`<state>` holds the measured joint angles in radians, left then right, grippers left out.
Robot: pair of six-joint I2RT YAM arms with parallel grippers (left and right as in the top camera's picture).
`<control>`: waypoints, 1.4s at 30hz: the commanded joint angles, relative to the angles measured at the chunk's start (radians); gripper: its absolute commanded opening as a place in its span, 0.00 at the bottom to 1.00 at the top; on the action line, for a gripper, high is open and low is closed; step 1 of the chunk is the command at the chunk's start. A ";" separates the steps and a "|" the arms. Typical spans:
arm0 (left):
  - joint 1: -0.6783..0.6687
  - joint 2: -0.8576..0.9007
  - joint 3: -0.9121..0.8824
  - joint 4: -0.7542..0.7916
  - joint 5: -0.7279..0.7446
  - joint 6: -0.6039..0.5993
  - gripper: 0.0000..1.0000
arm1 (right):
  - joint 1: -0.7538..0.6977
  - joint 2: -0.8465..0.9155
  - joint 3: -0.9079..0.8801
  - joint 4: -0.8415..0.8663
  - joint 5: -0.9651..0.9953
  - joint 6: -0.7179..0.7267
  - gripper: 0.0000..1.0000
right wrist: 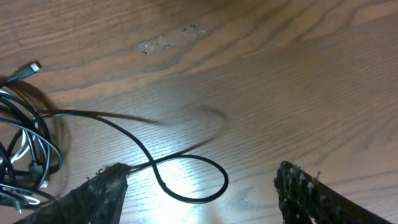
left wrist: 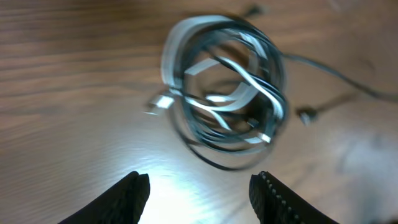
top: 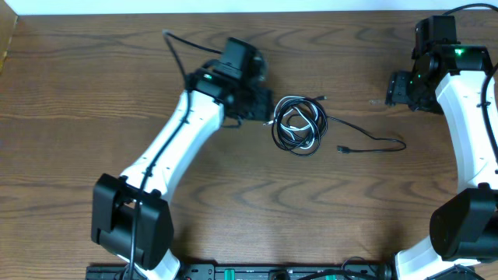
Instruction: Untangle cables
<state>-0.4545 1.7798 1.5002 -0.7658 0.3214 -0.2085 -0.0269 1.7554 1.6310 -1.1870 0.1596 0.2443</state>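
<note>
Next, my left gripper lifts a black loop (top: 282, 140) high first, because only the black cable's tail is free and its loops stay wound (top: 300, 125) with the white cable.
The black and white cables (top: 298, 124) lie coiled together in one small bundle at the table's middle. The black cable's tail (top: 373, 138) trails right, ending in a small plug (top: 342, 148). My left gripper (top: 263, 105) is open just left of the bundle. In the left wrist view the white loops (left wrist: 171, 50) and black loops (left wrist: 211, 158) lie ahead of the open, empty fingers (left wrist: 200, 186). My right gripper (top: 397, 89) is open at the right. In the right wrist view its fingers (right wrist: 202, 177) hover over a loop of the black tail (right wrist: 140, 149).
The wooden table (top: 117, 93) carries both arms. The left arm's own thick black cable (top: 179, 50) runs up left of its wrist. A pale smudge (right wrist: 171, 38) marks the wood beyond the right gripper. A loose plug end (right wrist: 28, 68) lies at the bundle's edge.
</note>
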 commanded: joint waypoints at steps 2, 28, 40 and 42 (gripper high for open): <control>-0.088 0.028 -0.008 0.006 0.106 0.143 0.57 | -0.002 -0.001 -0.006 0.002 -0.006 -0.014 0.76; -0.196 0.266 -0.008 0.105 0.113 0.178 0.49 | -0.002 -0.001 -0.006 0.005 -0.021 -0.017 0.78; -0.141 0.195 0.077 0.065 0.113 0.065 0.08 | 0.009 -0.001 -0.006 0.068 -0.321 -0.075 0.78; -0.121 0.135 0.098 0.060 0.114 0.037 0.07 | 0.018 -0.001 -0.006 0.089 -0.402 -0.095 0.78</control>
<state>-0.6197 2.0476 1.5219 -0.7013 0.4248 -0.0986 -0.0238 1.7554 1.6291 -1.1172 -0.0563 0.2001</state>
